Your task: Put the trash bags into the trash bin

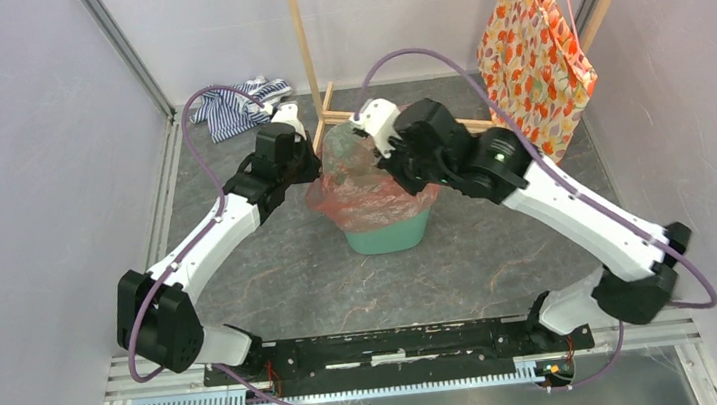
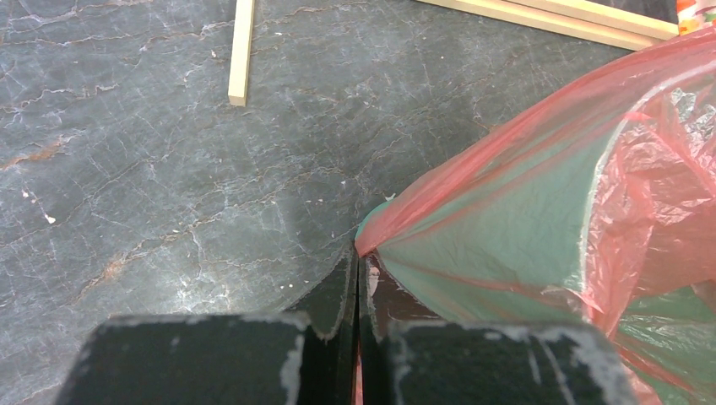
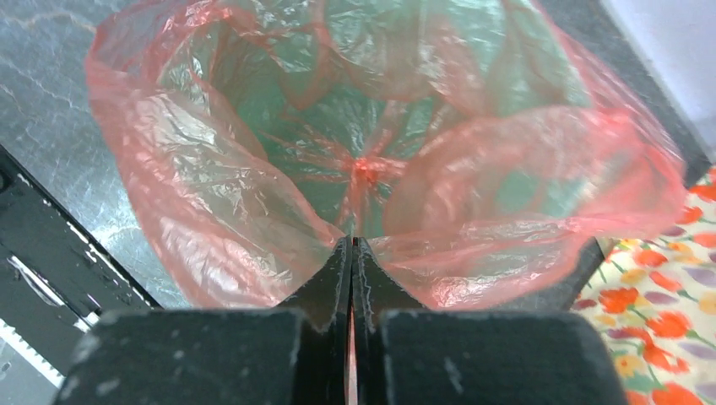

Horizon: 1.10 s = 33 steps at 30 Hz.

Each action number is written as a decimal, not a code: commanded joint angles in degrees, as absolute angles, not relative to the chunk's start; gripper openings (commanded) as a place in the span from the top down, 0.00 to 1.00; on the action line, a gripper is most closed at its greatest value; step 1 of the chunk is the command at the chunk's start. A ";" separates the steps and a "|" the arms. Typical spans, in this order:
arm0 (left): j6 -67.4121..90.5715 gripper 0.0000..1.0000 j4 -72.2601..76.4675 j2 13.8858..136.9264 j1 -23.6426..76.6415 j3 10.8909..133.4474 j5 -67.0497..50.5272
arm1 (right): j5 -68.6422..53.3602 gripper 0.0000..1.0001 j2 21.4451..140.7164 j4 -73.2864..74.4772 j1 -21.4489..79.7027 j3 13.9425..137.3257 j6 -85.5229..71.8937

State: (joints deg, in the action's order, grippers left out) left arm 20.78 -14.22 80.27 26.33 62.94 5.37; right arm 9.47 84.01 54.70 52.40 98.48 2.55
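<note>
The bag's front corner [image 1: 431, 195] hangs loose while my right gripper pinches the bag over the bin's opening [image 3: 355, 224]. I should let go, back out and take that corner.
The translucent red-orange trash bag [image 1: 365, 184] is draped over the mouth of the mint-green trash bin [image 1: 390, 233] at mid-table. My left gripper [image 1: 307, 156] is shut on the bag's left edge; in the left wrist view the bag [image 2: 540, 194] stretches taut from my gripper [image 2: 358, 253] across the green bin wall [image 2: 507, 245]. My right gripper [image 1: 392, 157] is shut on the bag's right rim; in the right wrist view the bag [image 3: 219, 194] hangs open from my gripper [image 3: 352, 240], with the bin's green inside [image 3: 338, 135] showing through.
A wooden rack [image 1: 309, 57] stands behind the bin, its base slats [image 2: 241, 51] on the floor. An orange floral cloth [image 1: 532, 54] hangs at the back right. A striped cloth [image 1: 234, 105] lies at the back left. Walls close in on both sides.
</note>
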 commanded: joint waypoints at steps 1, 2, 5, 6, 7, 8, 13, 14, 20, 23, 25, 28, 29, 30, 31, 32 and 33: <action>21.71 0.98 -12.95 80.66 26.03 64.69 4.87 | 13.77 1.00 76.25 50.65 52.59 95.21 -1.31; 21.72 0.98 -12.95 80.72 26.02 64.69 4.85 | 14.28 1.00 74.93 50.52 52.59 94.19 -1.85; 21.59 0.98 -12.92 80.94 26.02 64.86 4.75 | 15.62 1.00 70.90 49.94 52.57 88.82 -2.99; 21.54 0.98 -12.94 81.01 26.02 64.86 4.75 | 16.22 1.00 69.67 49.74 52.58 87.04 -3.42; 21.46 0.98 -12.97 81.08 26.02 64.86 4.68 | 16.82 1.00 68.30 49.43 52.57 85.15 -4.11; 21.45 0.98 -13.04 81.19 26.02 64.91 4.60 | 17.35 1.00 67.05 49.25 52.63 82.80 -4.55; 21.62 0.98 -12.87 81.47 26.02 64.91 3.76 | 19.62 1.00 60.79 47.68 52.64 74.59 -8.19; 21.66 0.98 -12.81 81.56 26.04 64.87 3.66 | 19.62 1.00 59.91 47.09 52.60 73.41 -8.84; 22.48 0.98 -12.59 81.71 26.02 64.13 2.91 | 21.04 1.00 55.20 44.17 52.59 65.07 -12.77; 22.59 0.98 -12.66 81.42 26.02 63.82 2.92 | 20.91 1.00 53.29 42.66 52.61 61.93 -14.15; 22.69 0.98 -12.87 81.02 26.03 63.81 3.18 | 20.32 1.00 51.83 41.41 52.63 60.00 -14.60; 22.90 0.98 -12.95 79.83 26.04 63.25 3.86 | 18.34 1.00 49.94 38.26 52.57 56.20 -14.73; 22.98 0.98 -12.98 79.46 26.02 63.08 4.12 | 17.86 1.00 49.53 37.14 52.62 55.05 -14.70; 23.07 0.98 -13.07 79.10 26.02 62.80 4.47 | 17.95 1.00 49.20 36.37 52.58 53.76 -14.71; 23.11 0.98 -13.21 78.70 26.02 62.65 4.80 | 18.28 1.00 48.94 35.67 52.56 52.79 -14.65; 23.16 0.98 -13.26 78.16 26.02 62.25 5.06 | 18.65 1.00 48.81 35.12 52.58 51.80 -14.77; 23.24 0.98 -13.20 77.59 26.02 61.88 5.29 | 18.95 1.00 48.69 34.64 52.60 50.87 -14.97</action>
